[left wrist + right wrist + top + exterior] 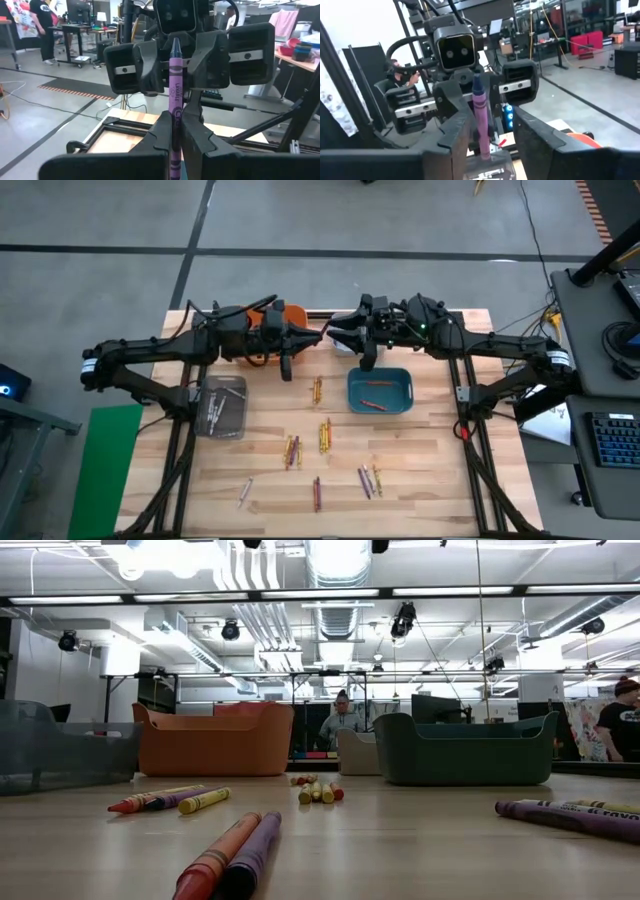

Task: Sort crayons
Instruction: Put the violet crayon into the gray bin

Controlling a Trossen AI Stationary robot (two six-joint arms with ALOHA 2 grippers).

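The white bin (343, 348) is under my right arm and my left gripper is holding the purple crayon, so my right gripper should take over the crayon (175, 90) and put it in that bin.
A purple crayon (175, 75) stands upright in the air over the table's far middle, and my left gripper (176, 117) is shut on it. My right gripper (492, 130) faces it from the table's right, open. Its fingers stand on either side of the same crayon (480, 112) without touching it. In the high view the two grippers (318, 337) (338, 337) meet tip to tip. Loose crayons lie flat on the wood: yellow ones (324, 434), a mixed group (291, 450), purple ones (368, 480) and a pale one (244, 492). My left gripper pinches the purple crayon's lower part (175, 131) between its two fingers. The fingers lie level and across the crayon, coming from the table's left. The crayon stands upright with its tip up, lifted clear of the table.
A teal bin (380, 390) with two red crayons inside sits right of centre. A clear grey bin (222, 405) stands at the left, and an orange bin (285, 315) at the far edge under the left arm. People stand in the room beyond the table.
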